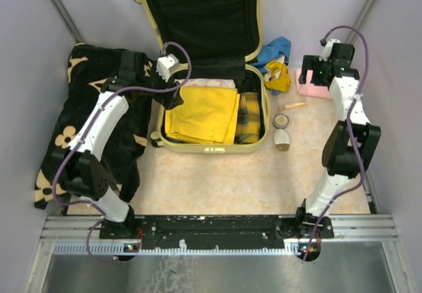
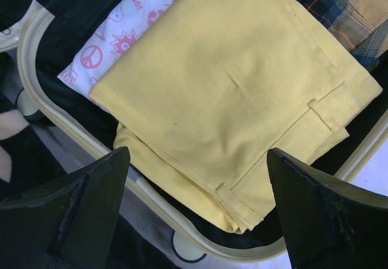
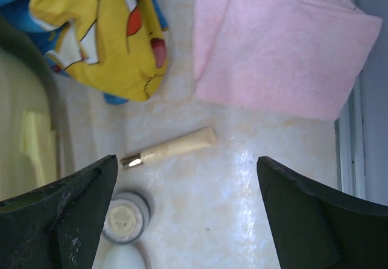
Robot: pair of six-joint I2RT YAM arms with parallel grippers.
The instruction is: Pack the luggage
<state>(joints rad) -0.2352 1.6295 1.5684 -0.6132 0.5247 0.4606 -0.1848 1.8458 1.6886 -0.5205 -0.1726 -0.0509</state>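
Observation:
The pink towel (image 3: 279, 54) is clear of the cartoon cloth, so the robot's right gripper should go down next toward the towel's folded edge (image 3: 207, 66) until the fingers are on both sides of it and close.
The luggage (image 1: 210, 149), a pale-yellow hard-shell suitcase, lies open at the back of the table with its black-lined lid raised. Inside lie a folded yellow garment (image 1: 201, 111), a plaid garment (image 1: 248, 127) and a white cloth with pink prints (image 1: 217, 82). My left gripper (image 1: 173, 90) hovers over the case's left rim (image 2: 66, 129), open, with the yellow garment (image 2: 230, 87) showing between its fingers and nothing held. My right gripper (image 1: 315, 74) hangs open and holds nothing above the table to the right of the case, over a cream tube (image 3: 170, 148).
A black blanket with tan flowers (image 1: 86, 108) lies left of the case. On the right are a pink towel (image 3: 285, 57), a yellow and blue cartoon cloth (image 3: 106, 39), a small round jar (image 3: 124, 215) and an oval white-and-brown item (image 1: 282, 138). Walls stand close on both sides.

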